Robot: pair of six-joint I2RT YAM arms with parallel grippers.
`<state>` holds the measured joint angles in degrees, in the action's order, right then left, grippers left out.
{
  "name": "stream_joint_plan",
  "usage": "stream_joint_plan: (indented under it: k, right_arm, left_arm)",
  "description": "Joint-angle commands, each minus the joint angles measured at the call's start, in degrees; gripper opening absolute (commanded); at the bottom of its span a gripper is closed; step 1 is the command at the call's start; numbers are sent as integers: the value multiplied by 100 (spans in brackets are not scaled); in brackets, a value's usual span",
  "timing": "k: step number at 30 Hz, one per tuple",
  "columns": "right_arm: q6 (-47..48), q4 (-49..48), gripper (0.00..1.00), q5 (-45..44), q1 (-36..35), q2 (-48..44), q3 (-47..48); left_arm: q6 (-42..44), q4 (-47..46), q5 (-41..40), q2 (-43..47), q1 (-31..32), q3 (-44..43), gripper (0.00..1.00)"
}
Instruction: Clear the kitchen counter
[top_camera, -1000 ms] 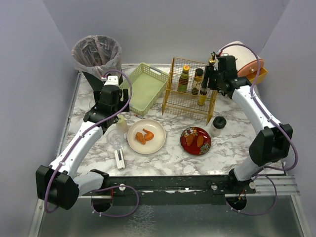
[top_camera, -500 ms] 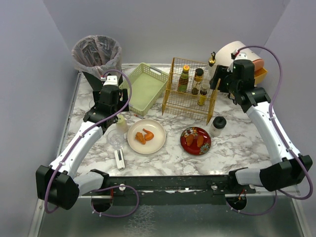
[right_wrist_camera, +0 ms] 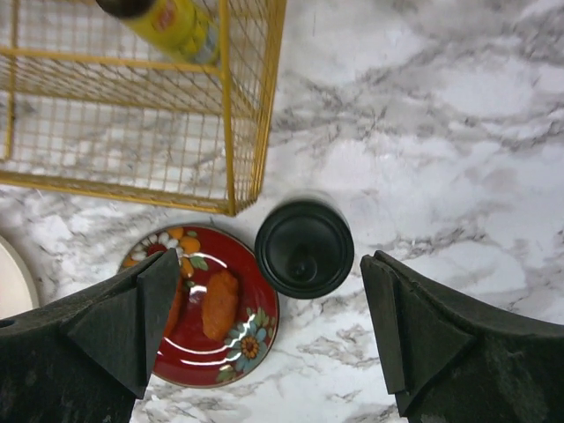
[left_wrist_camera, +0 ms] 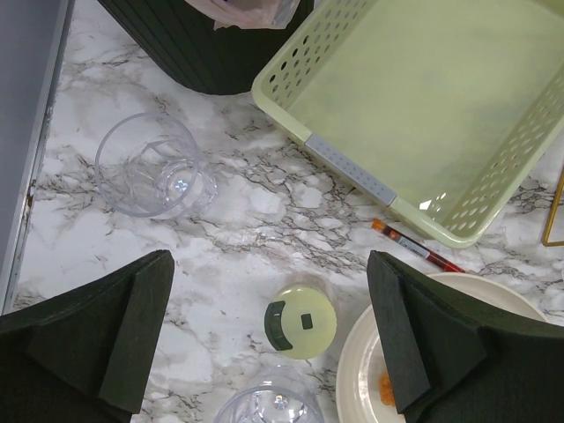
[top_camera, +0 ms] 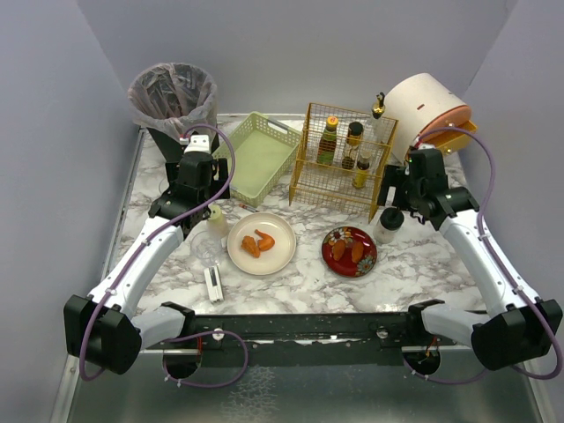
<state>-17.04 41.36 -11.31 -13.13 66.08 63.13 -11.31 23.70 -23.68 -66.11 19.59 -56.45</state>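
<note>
The upright jar's black lid point(top_camera: 392, 218) is in line with the right gripper's open fingers, so the robot should keep going down toward the jar point(top_camera: 385, 233) until the fingers are on both sides of it, and then close them.
The marble kitchen counter point(top_camera: 300, 278) carries several items. My left gripper point(left_wrist_camera: 269, 326) hangs open above a small bottle with a pale yellow lid point(left_wrist_camera: 300, 322), its fingers point(left_wrist_camera: 132, 326) wide on either side and not touching it. My right gripper point(right_wrist_camera: 269, 291) is open too, hovering over a jar with a black lid point(right_wrist_camera: 304, 248) that stands beside the red flowered plate point(right_wrist_camera: 211, 308). In the top view that jar point(top_camera: 389, 223) is just under the right gripper point(top_camera: 401, 192). A cream plate point(top_camera: 273, 256) holds orange food.
A gold wire rack point(top_camera: 308, 181) with bottles stands at the back, a pale green tray point(top_camera: 257, 157) left of it and a lined bin point(top_camera: 173, 97) in the back left corner. Clear cups point(left_wrist_camera: 148, 165) flank the bottle. A red pen point(left_wrist_camera: 414, 249) lies by the tray.
My right arm has drawn away from the rack's back right corner toward the near side and now hangs over the black-lidded jar, jaws wider. The left arm has not moved.
</note>
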Motion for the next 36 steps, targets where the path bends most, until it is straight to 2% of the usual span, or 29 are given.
stream_joint_plan:
  k: [1,12,19,25,33,36]
  right_arm:
    - [-179,97,92,327,-15,-119,-433]
    - [-186,-64,92,-213,-15,198,-948]
    - [-205,-320,86,-170,-15,395,-1187]
    - [-323,-628,77,-206,-7,433,-1372]
    - [-449,-953,81,-474,-6,374,-1485]
    - [-459,-1061,79,-512,-8,368,-1504]
  left_arm:
    - [32,73,-154,46,-40,29,99]
    - [41,73,-119,3,-52,7,99]
    - [41,73,-103,0,-61,19,99]
    - [41,73,-97,15,-60,20,99]
    - [50,73,-66,24,-60,20,99]
    - [50,73,-66,27,-61,20,99]
